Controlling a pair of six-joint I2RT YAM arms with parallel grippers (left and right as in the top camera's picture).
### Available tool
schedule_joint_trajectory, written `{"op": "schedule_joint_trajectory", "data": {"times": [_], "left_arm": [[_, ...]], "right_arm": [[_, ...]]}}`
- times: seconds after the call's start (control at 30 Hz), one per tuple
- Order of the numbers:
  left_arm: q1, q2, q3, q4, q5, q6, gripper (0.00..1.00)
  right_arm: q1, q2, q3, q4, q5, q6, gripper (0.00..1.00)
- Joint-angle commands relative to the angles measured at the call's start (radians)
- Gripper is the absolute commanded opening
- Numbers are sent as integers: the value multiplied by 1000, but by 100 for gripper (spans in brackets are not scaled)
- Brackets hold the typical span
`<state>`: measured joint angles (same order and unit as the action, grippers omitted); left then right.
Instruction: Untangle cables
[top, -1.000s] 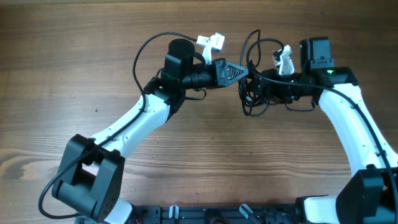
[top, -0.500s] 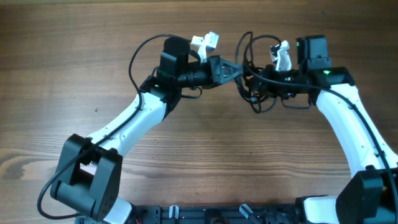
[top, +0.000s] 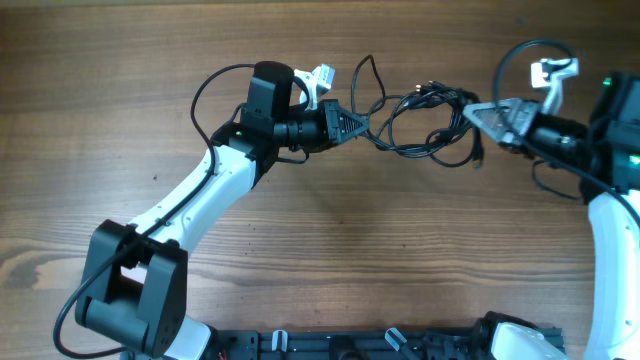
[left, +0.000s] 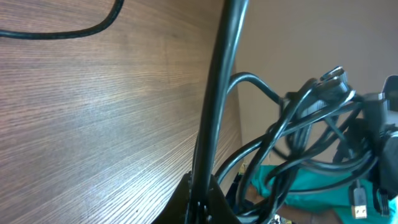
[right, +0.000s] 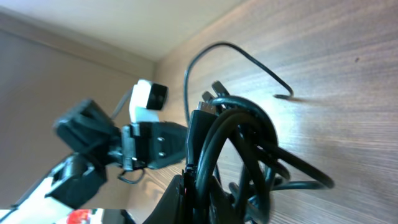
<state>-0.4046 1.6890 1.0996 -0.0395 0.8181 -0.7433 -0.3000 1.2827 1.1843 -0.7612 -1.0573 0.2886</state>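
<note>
I should gently move my right gripper back toward my left gripper and put the tangle down, because my right gripper is pulling on several bunched pieces (top: 445, 95) of the tangle.
A tangle of black cables (top: 420, 122) hangs stretched above the wooden table between my two grippers. My left gripper (top: 362, 125) is shut on one black cable at the tangle's left end; that cable runs up through its jaws in the left wrist view (left: 214, 106). My right gripper (top: 470, 112) is shut on several strands at the tangle's right end, seen bunched in its jaws in the right wrist view (right: 214, 134). A loose cable end (top: 365, 65) curls up behind the left gripper. A plug (top: 478, 155) dangles below the right gripper.
The wooden table (top: 120, 90) spreads all round. The left arm (top: 200, 190) reaches in from the lower left, the right arm (top: 610, 220) from the right edge. A black rail (top: 330, 345) runs along the front edge.
My right gripper has pulled far to the right with its strands. The left gripper shifted slightly left. The tangle has been drawn out from a tight bunch into a long loose spread.
</note>
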Motion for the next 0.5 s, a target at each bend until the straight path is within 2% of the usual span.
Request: {"op": "schedule_joint_trajectory", "data": {"times": [0.0, 0.13, 0.27, 0.4, 0.47], "left_arm": [[43, -1, -6, -80, -140, 90, 4], [43, -1, -6, -157, -207, 117, 4], [43, -1, -6, -167, -226, 164, 4], [43, -1, -6, -151, -229, 176, 4], [42, -1, -6, -141, -224, 187, 4]], "right_arm": [[-121, -30, 23, 44, -122, -23, 4], [-199, -30, 23, 50, -152, -24, 4], [-222, -30, 23, 37, -100, -27, 4], [-134, -30, 18, -81, 33, -105, 4], [-31, -30, 18, -124, 98, -163, 4]]}}
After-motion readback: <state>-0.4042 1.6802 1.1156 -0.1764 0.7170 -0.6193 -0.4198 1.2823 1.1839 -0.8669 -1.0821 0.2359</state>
